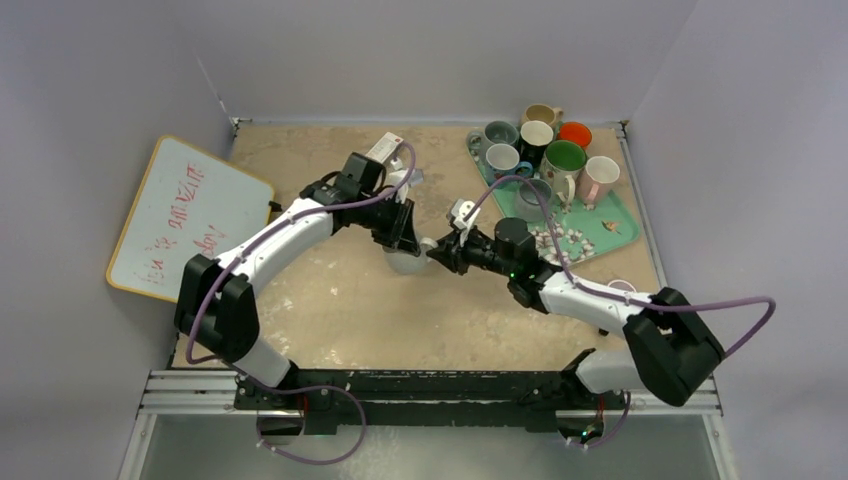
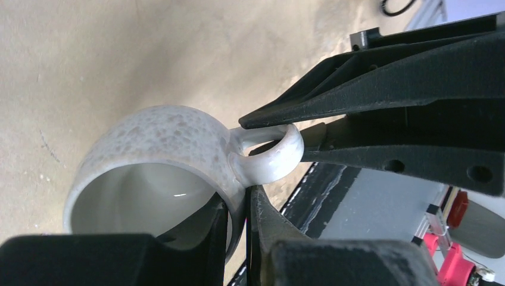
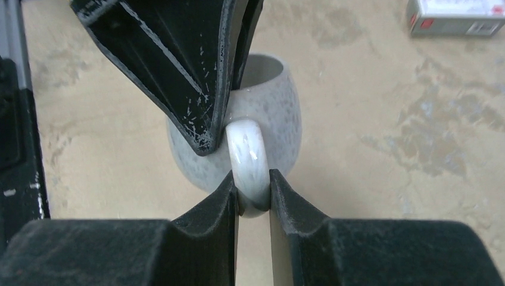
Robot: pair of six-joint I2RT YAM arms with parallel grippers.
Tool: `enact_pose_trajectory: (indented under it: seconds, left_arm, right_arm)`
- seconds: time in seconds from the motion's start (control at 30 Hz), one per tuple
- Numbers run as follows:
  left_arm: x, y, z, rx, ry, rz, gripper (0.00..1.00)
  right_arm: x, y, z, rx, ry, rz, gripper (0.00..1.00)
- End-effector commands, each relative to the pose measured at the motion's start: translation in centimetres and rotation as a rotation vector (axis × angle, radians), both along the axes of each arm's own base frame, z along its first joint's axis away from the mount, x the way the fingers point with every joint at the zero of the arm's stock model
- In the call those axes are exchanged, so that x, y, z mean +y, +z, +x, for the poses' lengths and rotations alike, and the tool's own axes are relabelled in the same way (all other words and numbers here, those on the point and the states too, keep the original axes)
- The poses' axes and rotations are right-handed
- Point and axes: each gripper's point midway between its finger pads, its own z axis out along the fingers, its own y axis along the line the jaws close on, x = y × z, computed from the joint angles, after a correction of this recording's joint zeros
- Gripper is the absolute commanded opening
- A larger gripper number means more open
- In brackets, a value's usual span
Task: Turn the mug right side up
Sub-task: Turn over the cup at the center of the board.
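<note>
I have both grippers on the mug, so I should let go of the mug's rim (image 2: 234, 208) with my left gripper and back it away before I carry the mug by its handle (image 2: 280, 159) with my right gripper.
A speckled grey mug (image 1: 407, 262) (image 2: 155, 137) (image 3: 271, 101) with a glossy white handle (image 2: 280, 152) (image 3: 247, 152) is held in the air above mid-table between both arms. My left gripper (image 1: 405, 240) (image 2: 240, 205) is shut on the mug's wall beside the handle, one finger inside the mouth and one outside. My right gripper (image 1: 434, 250) (image 3: 254, 190) is shut on the handle loop, a pad on each side. In the right wrist view the mug's mouth faces up, with one of the left gripper's fingers (image 3: 178, 65) reaching down into it and the other outside the wall. The mug is held above the table.
A green tray (image 1: 610, 225) with several mugs stands at the back right. Another mug (image 1: 622, 287) sits near the right arm. A whiteboard (image 1: 190, 215) leans at the left edge. A small box (image 1: 385, 147) (image 3: 455, 16) lies behind the left arm.
</note>
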Motion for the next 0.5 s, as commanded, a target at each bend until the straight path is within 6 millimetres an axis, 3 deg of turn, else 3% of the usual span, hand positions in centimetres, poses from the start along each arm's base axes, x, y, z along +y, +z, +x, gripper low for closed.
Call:
enact_pose_trajectory:
  seconds: [0.0,0.23,0.47]
  left_arm:
    - [1.5,-0.2,3.9,-0.17,0.087,0.127,0.0]
    - [1.5,-2.0,5.1,-0.173,0.133,0.187,0.0]
    - [3.2,-5.3,6.0,-0.158,0.199,0.332,0.0]
  right_arm:
    - [-0.1,-1.7,0.4,0.037,-0.015,-0.071,0.07]
    - [0.5,-3.6,1.6,0.086,-0.067,-0.024,0.06]
    - [-0.2,-7.5,2.3,0.086,-0.09,-0.16,0.09]
